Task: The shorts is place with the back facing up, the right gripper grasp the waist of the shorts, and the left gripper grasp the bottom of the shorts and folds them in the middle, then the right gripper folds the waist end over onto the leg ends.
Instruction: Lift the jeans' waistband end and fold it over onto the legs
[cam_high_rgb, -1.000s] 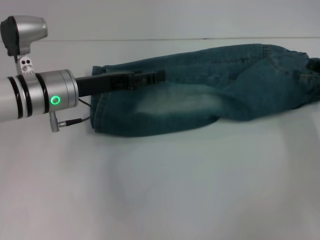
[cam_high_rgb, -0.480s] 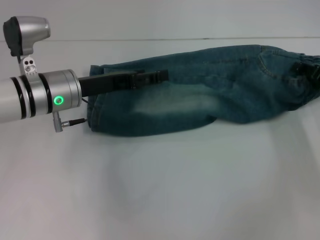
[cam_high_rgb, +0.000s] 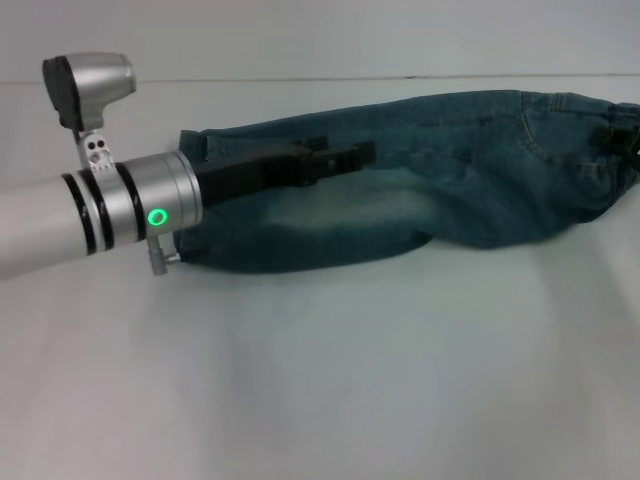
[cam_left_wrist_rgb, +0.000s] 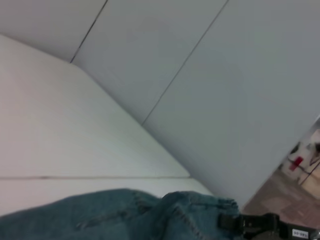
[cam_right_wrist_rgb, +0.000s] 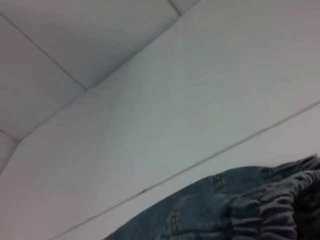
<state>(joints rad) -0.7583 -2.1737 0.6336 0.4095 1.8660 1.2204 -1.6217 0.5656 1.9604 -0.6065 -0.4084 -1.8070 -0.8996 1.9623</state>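
The leg ends (cam_high_rgb: 205, 238) lie loose while my right gripper holds the waist of the jeans, so next my left gripper pushes down on the middle of the jeans (cam_high_rgb: 375, 200) before the waist folds over.
The blue jeans lie folded lengthwise across the back of the white table (cam_high_rgb: 330, 380), leg ends to the left and waist to the right. My left gripper (cam_high_rgb: 352, 156) hovers well above the legs, its black fingers parted and holding nothing. My right gripper (cam_high_rgb: 622, 130) shows only as dark parts at the picture's right edge, shut on the bunched waist. The left wrist view shows the denim (cam_left_wrist_rgb: 125, 215) and the right gripper (cam_left_wrist_rgb: 260, 225) on the waist. The right wrist view shows the gathered waistband (cam_right_wrist_rgb: 260, 210).
The white table spreads wide in front of the jeans. A seam line (cam_high_rgb: 300, 79) runs across it behind the jeans, with more white table beyond. My left arm's silver wrist (cam_high_rgb: 130, 200) with a green light reaches in from the left.
My left arm has risen and slid right along the jeans while the leg end stayed flat on the table. The waist end at the right has shifted slightly with the right gripper.
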